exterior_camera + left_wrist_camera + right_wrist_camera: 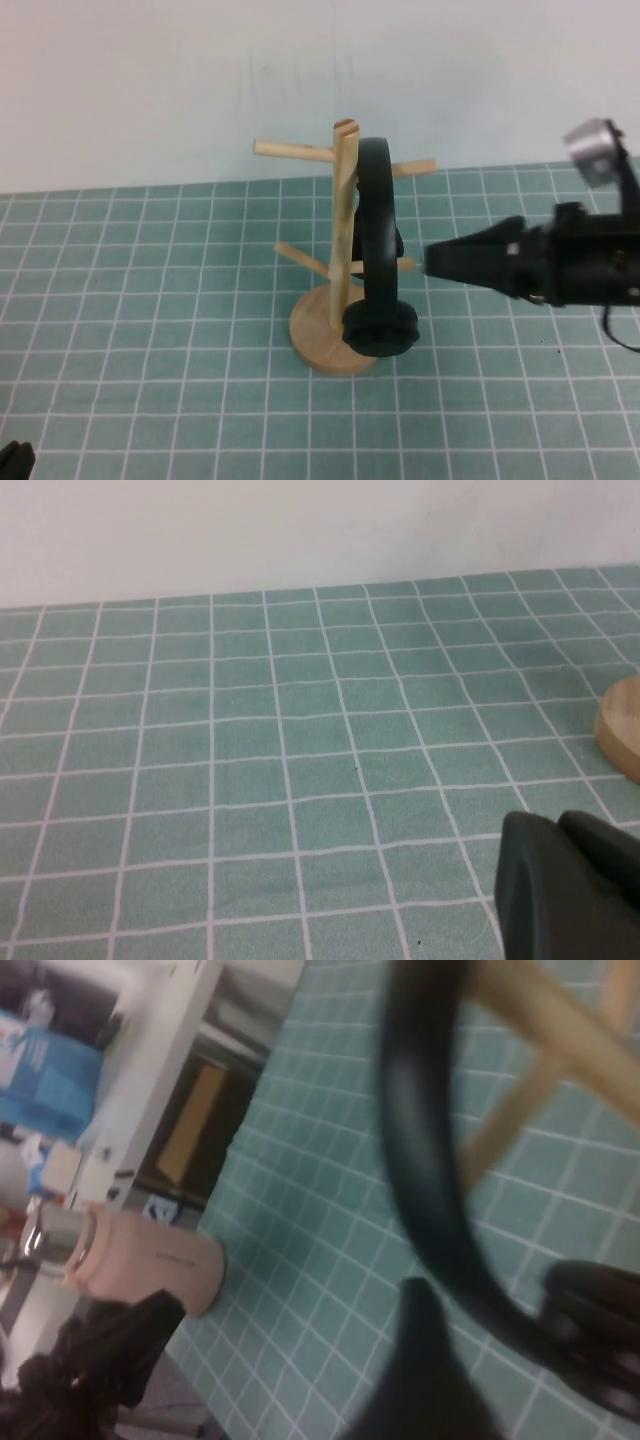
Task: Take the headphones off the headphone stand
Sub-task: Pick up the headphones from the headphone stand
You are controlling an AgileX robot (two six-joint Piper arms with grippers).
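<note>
The stand's wooden post (343,225) tilts at its top (346,128) toward the hanging black headphones, so the post should straighten up once the robot lifts the headphones off.
The light wooden headphone stand (343,200) stands upright in the middle of the green grid mat. The black headphones (377,230) hang by their headband from the upper right peg, with one ear cup (381,328) low beside the round base (315,335). My right gripper (430,262) is level with the lower pegs, just right of the headband and pointing at it, not touching. In the right wrist view the headband (420,1160) and an ear cup (600,1330) are close ahead, with the pegs (540,1030) behind. My left gripper (12,462) is parked at the near left corner, shut and empty (560,825).
The base's edge shows in the left wrist view (625,742). A white wall runs behind the mat. Beyond the mat's edge, the right wrist view shows a pink tumbler with a silver lid (140,1260), a blue package (50,1060) and shelving.
</note>
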